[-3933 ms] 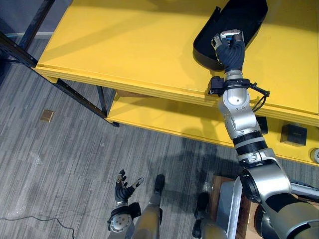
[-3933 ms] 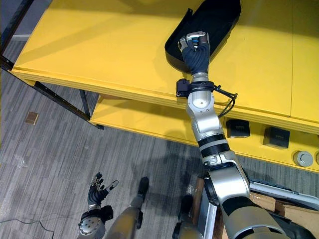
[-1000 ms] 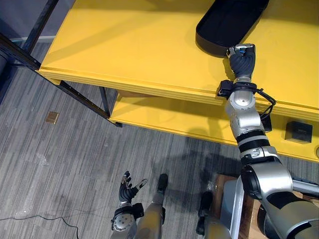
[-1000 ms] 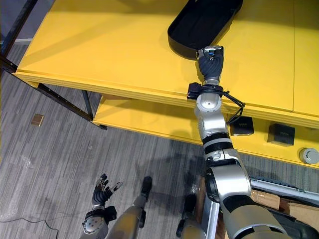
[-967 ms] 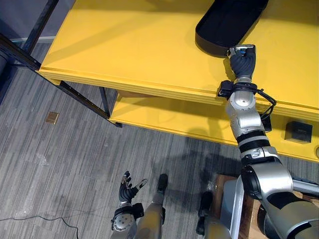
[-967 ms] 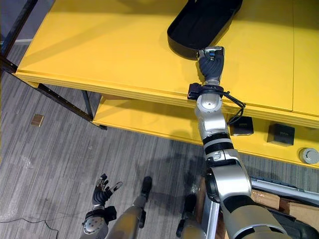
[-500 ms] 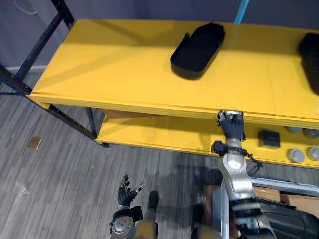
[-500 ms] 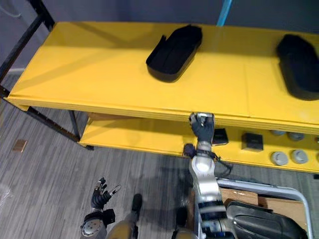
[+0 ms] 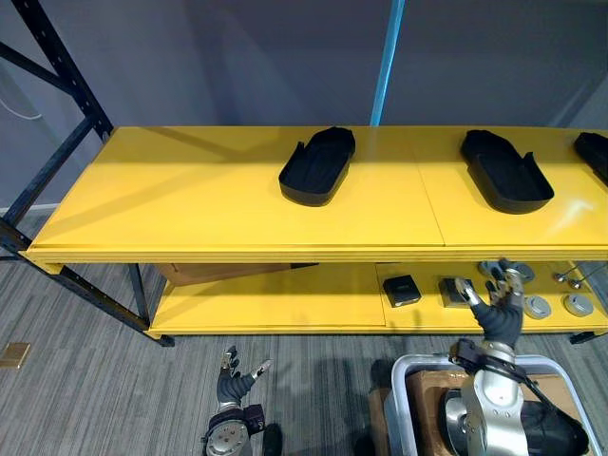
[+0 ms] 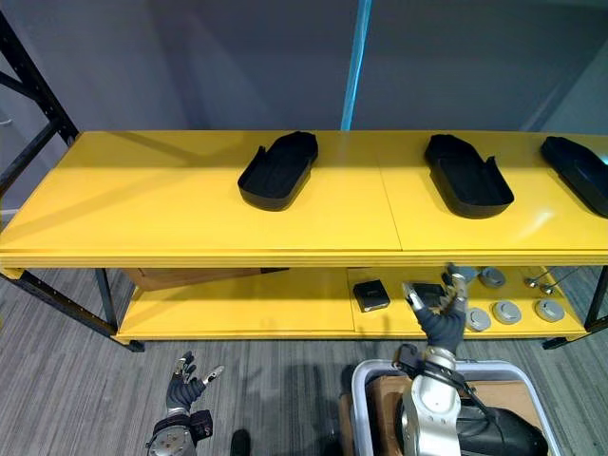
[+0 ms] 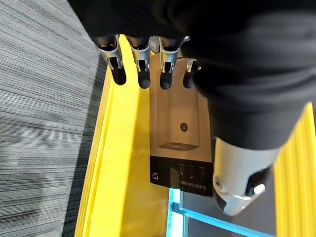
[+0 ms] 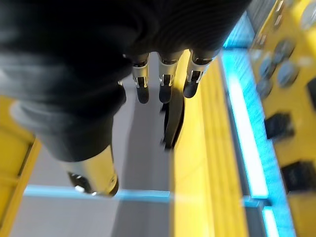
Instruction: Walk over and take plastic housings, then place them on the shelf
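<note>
My gripper will find brown boxes under the black plastic housing (image 9: 558, 432) when it lifts the housing, because brown cardboard (image 9: 429, 397) shows beside the housing in the bin.
Three black plastic housings lie on the yellow shelf top (image 9: 190, 199): one left of the middle (image 9: 318, 166), one further right (image 9: 505, 171) and one at the right edge (image 9: 594, 150). My right hand (image 9: 499, 318) is raised in front of the shelf, about level with the housings, open with fingers spread and empty. Its wrist view has straight fingers (image 12: 165, 89) and a dark housing (image 12: 173, 118) beyond them. My left hand (image 9: 233, 382) hangs a little below the shelf top, open and empty, its fingers (image 11: 140, 69) straight.
The lower shelf (image 9: 285, 304) carries small black boxes (image 9: 402, 289), round metal parts (image 9: 573, 304) and a brown box (image 9: 218, 274). A dark rack post (image 9: 57, 81) stands at left. A blue strip (image 9: 388, 57) runs up the back wall. A white-rimmed bin (image 9: 410, 366) sits below my right arm.
The camera has pulled back and tilted up. My right hand has left the housing on the shelf top, drawn back at about the same height and spread its fingers. The left hand has stayed below the shelf top.
</note>
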Robot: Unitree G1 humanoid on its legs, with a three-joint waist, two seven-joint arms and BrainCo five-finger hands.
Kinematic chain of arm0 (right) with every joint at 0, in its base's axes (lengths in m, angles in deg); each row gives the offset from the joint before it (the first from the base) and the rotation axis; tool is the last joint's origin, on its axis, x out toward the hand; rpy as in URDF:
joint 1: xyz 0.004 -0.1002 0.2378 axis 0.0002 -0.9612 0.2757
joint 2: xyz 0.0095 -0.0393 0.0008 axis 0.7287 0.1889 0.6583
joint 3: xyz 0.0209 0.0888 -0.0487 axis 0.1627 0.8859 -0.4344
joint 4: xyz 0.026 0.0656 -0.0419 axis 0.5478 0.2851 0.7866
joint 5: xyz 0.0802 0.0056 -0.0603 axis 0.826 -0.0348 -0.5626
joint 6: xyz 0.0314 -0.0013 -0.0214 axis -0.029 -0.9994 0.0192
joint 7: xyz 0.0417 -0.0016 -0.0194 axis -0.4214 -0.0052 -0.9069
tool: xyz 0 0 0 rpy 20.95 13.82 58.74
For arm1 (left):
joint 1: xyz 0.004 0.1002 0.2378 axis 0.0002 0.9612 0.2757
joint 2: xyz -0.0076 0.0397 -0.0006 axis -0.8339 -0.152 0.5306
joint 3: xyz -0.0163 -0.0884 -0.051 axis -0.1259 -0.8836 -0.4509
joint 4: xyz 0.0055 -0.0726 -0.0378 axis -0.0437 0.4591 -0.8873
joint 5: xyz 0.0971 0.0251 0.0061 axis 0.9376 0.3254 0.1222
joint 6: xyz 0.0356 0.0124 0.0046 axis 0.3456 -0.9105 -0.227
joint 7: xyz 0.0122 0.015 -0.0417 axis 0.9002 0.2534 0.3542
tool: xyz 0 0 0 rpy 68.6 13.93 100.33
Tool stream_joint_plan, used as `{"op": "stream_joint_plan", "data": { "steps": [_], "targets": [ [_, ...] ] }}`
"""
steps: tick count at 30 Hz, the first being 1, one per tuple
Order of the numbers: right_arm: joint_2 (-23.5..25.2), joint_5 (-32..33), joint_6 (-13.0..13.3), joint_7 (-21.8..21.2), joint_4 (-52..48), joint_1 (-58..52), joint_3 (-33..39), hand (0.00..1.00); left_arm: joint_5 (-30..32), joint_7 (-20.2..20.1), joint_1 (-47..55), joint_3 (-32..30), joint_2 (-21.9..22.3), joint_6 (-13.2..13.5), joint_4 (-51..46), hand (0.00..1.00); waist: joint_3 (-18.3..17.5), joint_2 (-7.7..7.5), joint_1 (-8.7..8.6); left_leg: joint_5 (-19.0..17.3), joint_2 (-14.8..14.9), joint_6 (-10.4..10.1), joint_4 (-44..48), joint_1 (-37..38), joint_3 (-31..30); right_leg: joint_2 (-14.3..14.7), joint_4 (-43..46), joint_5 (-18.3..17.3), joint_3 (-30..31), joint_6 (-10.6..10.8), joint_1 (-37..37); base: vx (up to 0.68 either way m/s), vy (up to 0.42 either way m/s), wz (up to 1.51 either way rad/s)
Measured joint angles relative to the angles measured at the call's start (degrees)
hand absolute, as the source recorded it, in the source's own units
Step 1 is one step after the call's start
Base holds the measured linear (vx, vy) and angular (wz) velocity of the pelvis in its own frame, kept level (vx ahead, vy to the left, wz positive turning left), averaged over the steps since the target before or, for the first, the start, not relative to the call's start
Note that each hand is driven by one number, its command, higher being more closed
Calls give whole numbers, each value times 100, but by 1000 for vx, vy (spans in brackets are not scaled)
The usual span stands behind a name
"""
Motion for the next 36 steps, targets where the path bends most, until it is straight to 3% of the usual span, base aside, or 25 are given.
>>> {"op": "stream_joint_plan", "data": {
  "steps": [3,8,10,11,13,14,16,18,21,23,24,25,26,27,28,29,30,32,33,34,36],
  "targets": [
    [239,78,2,-5,37,-446,167,0,88,0,-29,43,-55,-42,234,0,-35,-13,-74,-117,70,-47,0,155,315,65,14,12,335,0,-24,-37,12,-56],
    [395,110,10,73,400,-888,537,0,187,-3,67,51,-63,-74,665,0,-41,-17,-245,-481,294,-222,120,619,1570,354,130,102,1560,3,-246,-53,27,-130],
    [429,118,11,136,579,-1175,596,0,185,-11,100,45,-31,-79,719,0,-35,-14,-367,-1104,470,-360,900,539,1852,583,278,116,2205,-33,-459,-11,18,-142],
    [415,136,11,144,616,-1237,594,0,183,-13,115,36,-19,-79,716,0,-40,-2,-359,-1346,476,-388,1138,498,1773,668,349,111,2383,-40,-519,10,66,-165],
    [343,233,11,157,845,-1258,575,0,172,-16,224,-54,93,-76,694,0,-102,101,-332,-2021,319,-175,1895,278,821,1013,557,109,3020,-130,-683,65,136,-169],
    [296,234,8,159,968,-1210,515,0,148,-19,234,-68,129,-71,669,0,-123,137,-310,-2059,195,4,2212,184,107,1153,661,120,3278,-146,-779,74,147,-157],
    [263,245,5,150,1113,-1121,186,0,-2,-42,233,-188,266,-65,465,0,-106,110,-277,-2149,-85,-23,2680,61,-1287,1326,1131,43,3722,-92,-1039,61,111,-124],
    [276,330,4,140,1121,-1112,15,0,-115,-70,232,-225,315,-29,229,0,-100,126,-272,-2277,-236,-107,2827,62,-1906,1390,1459,-146,3772,-40,-1185,58,86,-28],
    [417,486,3,63,1103,-1126,-173,0,-190,-88,190,-291,345,74,-159,0,-84,117,-199,-2724,-297,44,2798,105,-2017,1475,1955,-408,3728,75,-1426,-32,107,8],
    [446,493,-13,-4,1092,-1062,-496,0,-184,-92,179,-434,343,72,-169,0,14,-26,-96,-2929,-395,125,2776,87,-1631,1465,1821,-297,4118,190,-1537,-114,172,-73],
    [442,488,-14,-16,1082,-1046,-553,0,-182,-87,177,-472,343,64,-170,0,37,-72,-44,-2927,-423,154,2807,38,-1445,1436,1648,-188,4274,145,-1535,-146,261,-132],
    [433,484,-27,-15,1095,-959,-564,0,-173,-77,154,-500,342,53,-180,0,53,-101,-6,-2837,-446,308,2824,-160,-1121,1254,1089,13,4375,-209,-1538,-181,288,-104],
    [429,483,-28,-6,1125,-901,-541,0,-169,-72,106,-502,345,40,-182,0,73,-75,-27,-2762,-436,410,2731,-215,-967,1132,777,5,4188,-450,-1552,-218,317,-126],
    [384,479,-32,19,1244,-807,-569,0,-167,-46,-38,-549,353,38,-196,0,201,-95,44,-2600,-346,528,2497,-219,-536,927,1114,-40,3106,-314,-1898,-219,277,-139],
    [367,477,-37,20,1382,-742,-638,0,-169,9,-98,-551,366,35,-187,0,230,-161,150,-2434,-266,512,2292,-205,-53,827,1924,-98,1969,-351,-2212,-143,189,-149],
    [363,474,-37,19,1438,-717,-655,0,-169,21,-109,-513,366,31,-166,0,237,-163,154,-2375,-234,509,2209,-180,104,804,2270,-223,1622,-337,-2230,-85,177,-158],
    [352,465,-39,18,1653,-637,-656,0,-168,31,-135,-490,366,29,-137,0,251,-167,148,-2249,-163,511,2075,-127,440,750,2785,-634,1078,-344,-1984,-25,103,-116],
    [337,457,-38,29,1948,-544,-634,0,-167,102,-147,-506,366,29,-102,0,234,-205,152,-2215,-107,516,2083,-174,763,606,2792,-1120,806,-332,-1571,8,49,-121],
    [320,453,-41,27,2279,-379,-642,0,-168,157,-211,-542,352,15,12,0,209,-288,162,-2214,-81,513,2213,-337,1024,407,2334,-1331,631,-236,-1256,10,-2,-126],
    [313,451,-46,27,2458,-305,-636,0,-168,160,-278,-610,305,7,140,0,221,-339,152,-2198,-103,486,2235,-390,1153,400,1793,-1266,614,-304,-1099,-1,-40,-117],
    [294,444,-85,29,2765,-86,-629,0,-187,195,-393,-778,330,-52,481,0,263,-218,151,-2118,25,540,2192,-391,1173,647,1226,-786,826,-311,-987,-14,-69,-112]
  ]
}}
